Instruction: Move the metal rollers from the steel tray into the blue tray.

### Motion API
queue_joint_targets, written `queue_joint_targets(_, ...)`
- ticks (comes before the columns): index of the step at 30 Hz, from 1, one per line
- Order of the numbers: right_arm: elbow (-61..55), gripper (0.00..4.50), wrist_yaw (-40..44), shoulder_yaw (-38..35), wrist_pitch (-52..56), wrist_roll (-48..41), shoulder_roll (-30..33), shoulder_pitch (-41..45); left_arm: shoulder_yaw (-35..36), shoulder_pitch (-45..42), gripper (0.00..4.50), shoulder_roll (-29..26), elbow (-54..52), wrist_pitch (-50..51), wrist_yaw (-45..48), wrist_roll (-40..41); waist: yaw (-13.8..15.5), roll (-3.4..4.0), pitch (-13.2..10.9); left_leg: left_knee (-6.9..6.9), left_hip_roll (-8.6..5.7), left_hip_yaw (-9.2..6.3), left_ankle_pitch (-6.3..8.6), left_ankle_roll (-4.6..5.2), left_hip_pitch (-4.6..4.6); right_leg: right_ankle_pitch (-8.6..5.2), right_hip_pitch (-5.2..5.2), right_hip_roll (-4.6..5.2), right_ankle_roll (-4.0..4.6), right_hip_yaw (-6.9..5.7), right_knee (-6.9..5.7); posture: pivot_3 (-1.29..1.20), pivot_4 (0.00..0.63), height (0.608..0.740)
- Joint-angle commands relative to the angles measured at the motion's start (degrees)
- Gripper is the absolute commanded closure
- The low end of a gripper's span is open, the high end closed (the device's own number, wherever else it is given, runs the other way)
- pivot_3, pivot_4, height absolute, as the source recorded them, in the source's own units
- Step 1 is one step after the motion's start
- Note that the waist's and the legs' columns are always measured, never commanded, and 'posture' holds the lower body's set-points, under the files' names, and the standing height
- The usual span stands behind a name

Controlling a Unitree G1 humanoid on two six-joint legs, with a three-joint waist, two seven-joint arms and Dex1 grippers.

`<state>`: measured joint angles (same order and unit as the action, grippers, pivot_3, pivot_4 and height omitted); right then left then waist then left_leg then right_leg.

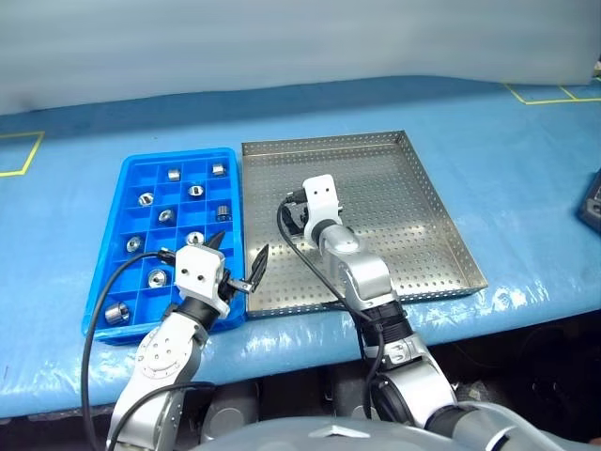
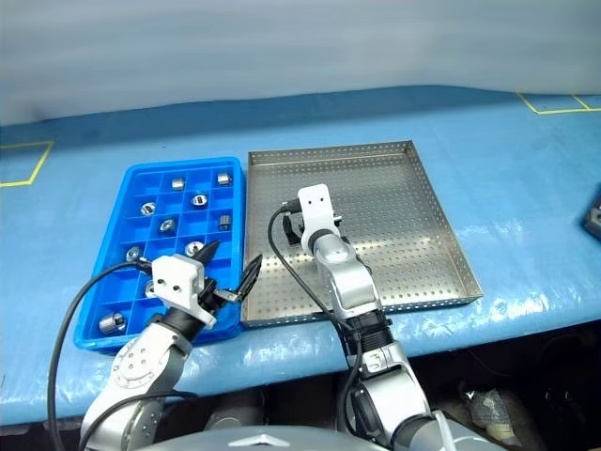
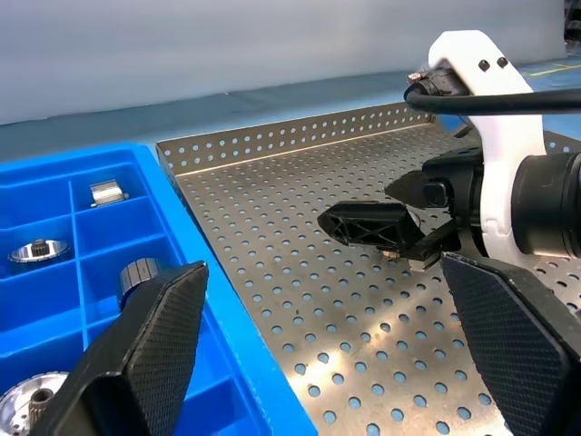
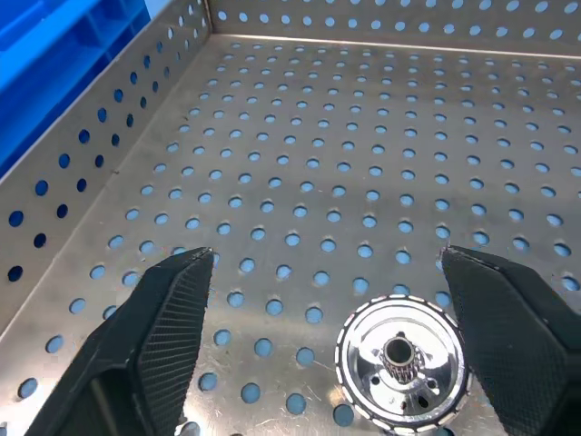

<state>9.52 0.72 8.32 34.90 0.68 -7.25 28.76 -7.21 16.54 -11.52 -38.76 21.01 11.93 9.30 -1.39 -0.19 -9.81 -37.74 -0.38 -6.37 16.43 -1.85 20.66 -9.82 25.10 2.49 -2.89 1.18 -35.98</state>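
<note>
The metal roller is off-centre, close to one finger of my open right gripper, so I should move the fingers evenly around the roller (image 4: pixel 400 365) before I close them.
The steel tray (image 1: pixel 404 188) lies in the middle of the table, and the blue tray (image 1: pixel 105 272) lies against its left side. Several metal rollers (image 1: pixel 195 191) sit in the blue tray's compartments. One metal roller (image 4: pixel 399 359), a shiny disc with a dark toothed centre, stands on the steel tray's perforated floor. My right gripper (image 4: pixel 327 262) is low over it, open, with a finger on either side and not touching it. My left gripper (image 1: pixel 239 252) hovers open and empty above the seam between the two trays, near their front edge.
Both trays rest on a table covered in blue sheet (image 1: pixel 84 122) with yellow tape marks (image 1: pixel 23 155) at the corners. A dark object (image 1: pixel 592 202) sits at the far right edge. The steel tray's left wall (image 4: pixel 82 173) rises close beside my right gripper.
</note>
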Motion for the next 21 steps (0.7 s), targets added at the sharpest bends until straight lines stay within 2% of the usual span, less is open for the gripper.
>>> queue_joint_targets(1,-0.1,1.30,-0.5,-0.2,-1.4,0.4,-0.2,0.6,0.0,-0.1,0.00,-0.2,-3.6,-0.8,-0.2,-0.3,0.0,0.00,0.0,0.00,0.00,0.00,0.00,0.00,0.00,0.00,0.00,0.00,0.00,0.00,0.00,0.10,0.150,0.740)
queue_joint_targets(11,-0.5,4.49,-0.3,0.7,-0.8,1.8,0.8,-2.1,-0.4,-0.2,0.00,0.0,-3.4,-1.0,-0.3,-0.4,-0.1,0.01,0.0,0.00,0.00,0.00,0.00,0.00,-0.12,-0.02,-0.10,0.00,0.03,0.00,0.00,0.10,0.150,0.740)
queue_joint_targets(17,-3.3,4.50,2.0,0.2,0.2,-0.2,-0.2,-2.4,-0.4,-0.4,0.00,0.0,-3.2,-1.0,-0.3,-0.4,-0.2,0.01,0.0,-0.01,0.00,0.00,0.00,0.00,-0.28,-0.10,-0.29,0.00,0.13,-0.01,0.01,0.09,0.150,0.740)
queue_joint_targets(21,-4.2,3.17,2.1,-0.2,1.0,-0.4,-0.5,-1.9,-0.4,-0.5,0.00,0.1,-3.1,-1.0,-0.2,-0.3,-0.1,0.01,0.0,0.00,0.01,-0.03,0.00,0.00,-0.29,-0.11,-0.30,0.00,0.16,-0.03,0.00,0.10,0.150,0.740)
